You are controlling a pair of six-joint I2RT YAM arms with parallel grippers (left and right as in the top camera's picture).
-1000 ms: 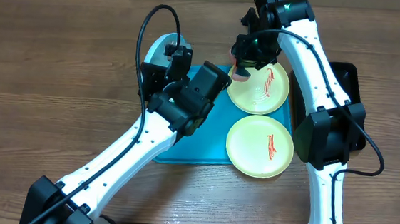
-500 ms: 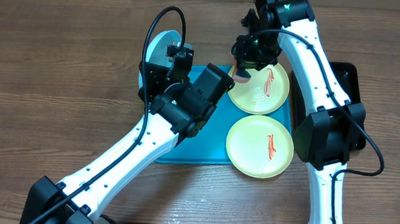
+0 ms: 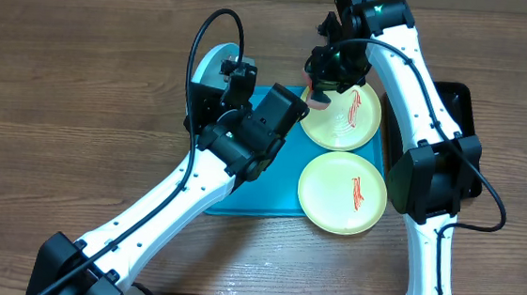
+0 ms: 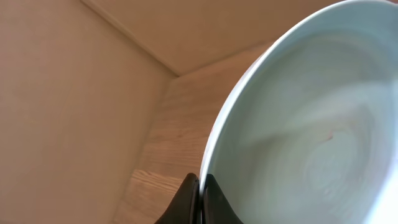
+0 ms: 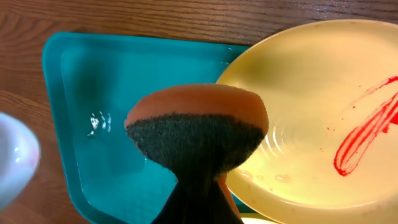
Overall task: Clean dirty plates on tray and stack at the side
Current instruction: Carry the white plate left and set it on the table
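Observation:
My left gripper should keep carrying the pale blue plate [image 3: 213, 65] to the wood [image 3: 133, 126] beside the turquoise tray until the plate rests flat, because the wood is open for it.
The pale blue plate [image 3: 210, 60] is pinched at its rim by my left gripper [image 3: 228, 81], left of the turquoise tray [image 3: 253, 183]; in the left wrist view the plate [image 4: 311, 124] fills the right side, the jaws [image 4: 200, 199] shut on its edge. Two pale yellow plates with red smears lie on the tray's right side, one far [image 3: 346, 114], one near [image 3: 342, 192]. My right gripper [image 3: 322, 88] is shut on an orange sponge with a dark scrub face [image 5: 198, 134], held over the far yellow plate's [image 5: 323, 118] left rim.
A glossy black tray [image 3: 461, 116] sits at the right, partly behind the right arm. The wooden table [image 3: 70, 85] extends to the left. The left arm crosses the tray's near-left corner.
The left gripper with the pale blue plate has shifted slightly right. The right arm and sponge have not moved.

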